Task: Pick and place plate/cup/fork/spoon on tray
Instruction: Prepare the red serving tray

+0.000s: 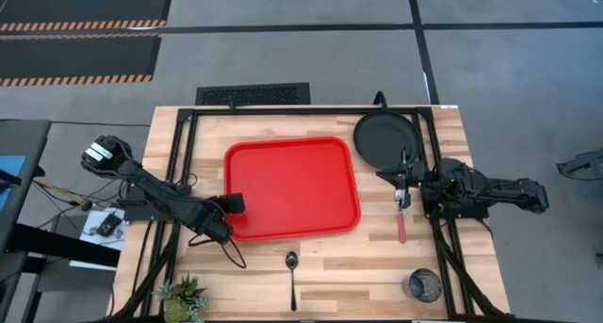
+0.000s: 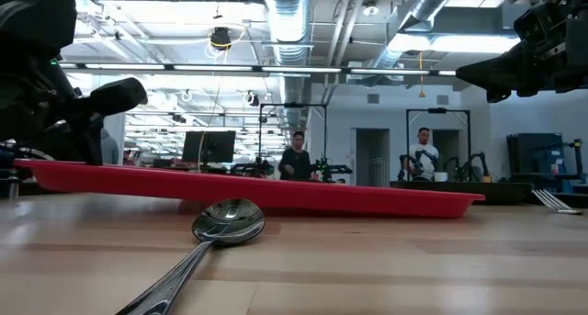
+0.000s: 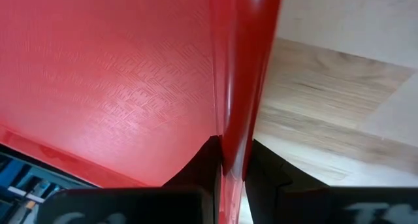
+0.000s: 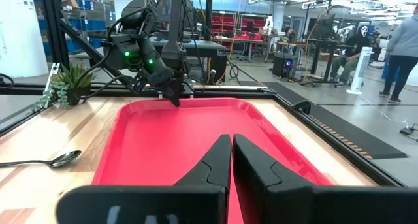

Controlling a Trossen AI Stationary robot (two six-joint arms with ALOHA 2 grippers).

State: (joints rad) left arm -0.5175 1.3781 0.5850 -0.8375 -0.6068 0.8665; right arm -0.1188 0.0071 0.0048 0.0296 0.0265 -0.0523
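Observation:
My left gripper is pinching the tray's rim and tipping up the red tray's end (image 2: 55, 174), so next I let go of the tray's rim and push the tray along flat with closed fingers on its bottom (image 1: 256, 195).
The red tray (image 1: 292, 186) lies mid-table; in the low view its left end (image 2: 55, 173) shows higher than its right end. My left gripper (image 1: 234, 203) is shut on the tray's left rim. The black plate (image 1: 386, 139) rests flat at the far right. The fork (image 1: 401, 224), red handle toward the near edge, lies just right of the tray. The dark spoon (image 1: 292, 274) lies near the front edge, and the glass cup (image 1: 424, 285) stands upright at the near right. My right gripper (image 1: 396, 179) hovers nearly shut beside the fork, pointing level at the tray. My left gripper pinches the tray's left rim (image 3: 232, 139), close to the near left corner, between its two fingers (image 3: 199, 165). One finger stands inside the tray and one outside. The fingers come from the table's left, slanting down, across the rim.
A small potted plant (image 1: 184, 299) stands at the near left corner. Black frame rails (image 1: 188, 153) run along both sides of the table. People stand in the room beyond (image 2: 296, 154). Bare wood lies between the tray and the front edge, around the spoon.

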